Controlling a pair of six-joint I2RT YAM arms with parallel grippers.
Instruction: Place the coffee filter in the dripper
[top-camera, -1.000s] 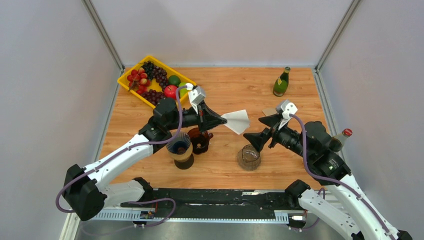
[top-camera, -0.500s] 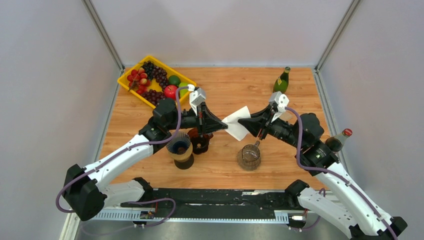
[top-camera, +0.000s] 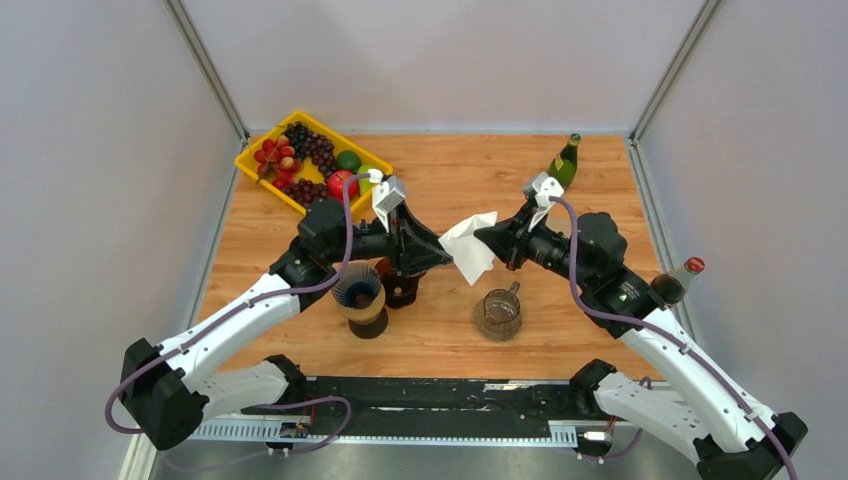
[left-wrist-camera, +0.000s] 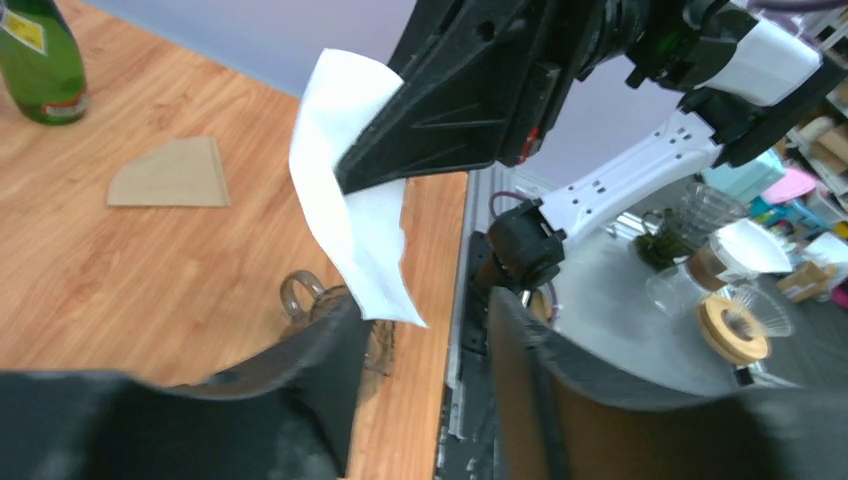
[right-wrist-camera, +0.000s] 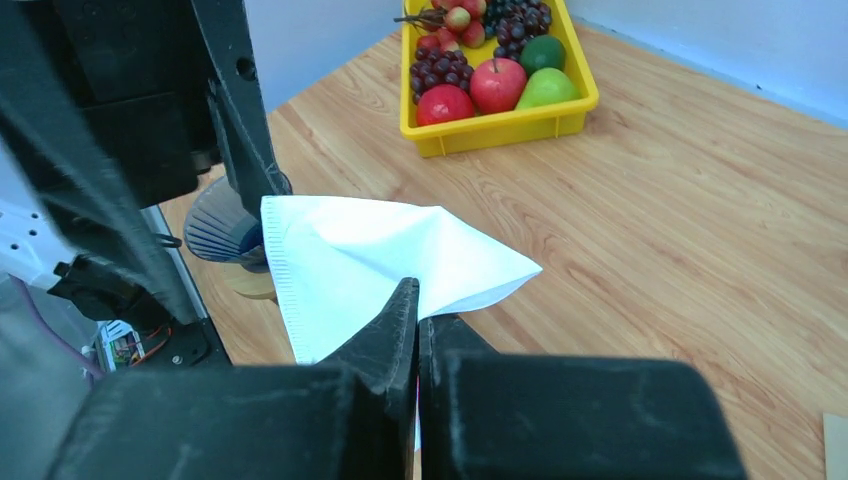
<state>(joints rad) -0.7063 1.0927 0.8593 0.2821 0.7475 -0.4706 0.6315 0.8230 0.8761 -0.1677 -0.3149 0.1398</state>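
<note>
My right gripper is pinching the filter's opening (top-camera: 489, 226) shut, so my left gripper should grab the filter's nearest corner (top-camera: 449, 242). Then my right gripper can let go and open the filter's opening.
A white paper coffee filter (top-camera: 470, 245) hangs in the air over the table's middle, pinched at its right edge by my right gripper (top-camera: 487, 238), which is shut on it. In the right wrist view the filter (right-wrist-camera: 370, 255) fans out beyond the closed right gripper (right-wrist-camera: 418, 300). My left gripper (top-camera: 440, 255) is open just left of the filter, its jaws apart; the filter's (left-wrist-camera: 350, 200) lower corner dangles by the left gripper (left-wrist-camera: 422, 330). A ribbed dark dripper (top-camera: 358, 290) on a wooden base stands under the left arm, also visible as the dripper (right-wrist-camera: 222, 225).
A brown vessel (top-camera: 402, 285) sits beside the dripper. A glass cup with a loop handle (top-camera: 497, 313) stands below the filter. A brown filter (top-camera: 540, 222) lies flat. A green bottle (top-camera: 563, 163), a red-capped bottle (top-camera: 680, 278) and a yellow fruit tray (top-camera: 250, 160) ring the area.
The right gripper swung in from the right and shut on the filter. The left gripper opened, let go of the filter and eased back left.
</note>
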